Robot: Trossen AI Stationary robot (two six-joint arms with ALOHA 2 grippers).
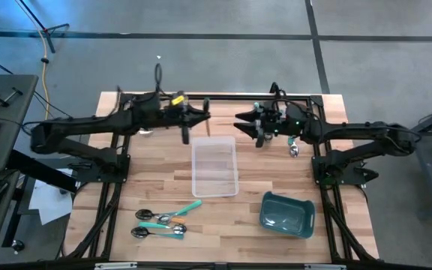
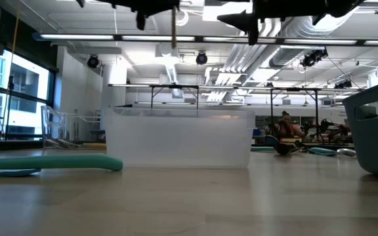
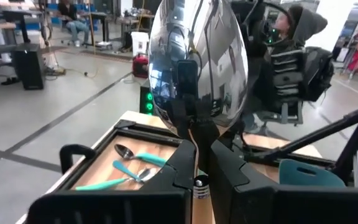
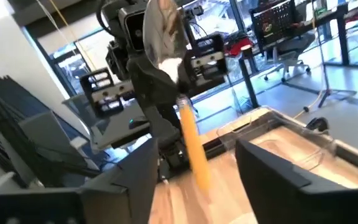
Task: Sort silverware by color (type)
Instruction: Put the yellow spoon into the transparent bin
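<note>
The orange handle is already clear of my right gripper's open fingers, so my left gripper can next take the spoon to the clear bin.
My left gripper hovers high over the table's far side, shut on an orange-handled spoon. The spoon's shiny bowl fills the left wrist view, and the handle hangs down over the far end of the clear tray. My right gripper faces it from the right at the same height. It is open, with its fingertips to the right of the handle, apart from it. A few teal-handled spoons lie flat on the table near its near-left part. My left gripper pinches the spoon between its two fingers at the neck, where the bowl meets the orange handle. The fingers come level from the table's left, across the spoon. The spoon is lifted clear and upright, bowl up, handle hanging below the fingers.
A teal bin sits at the near right. Another spoon lies under the right arm near the far right. Black frame rails run along the table's left, right and far edges. A person sits in the room beyond.
</note>
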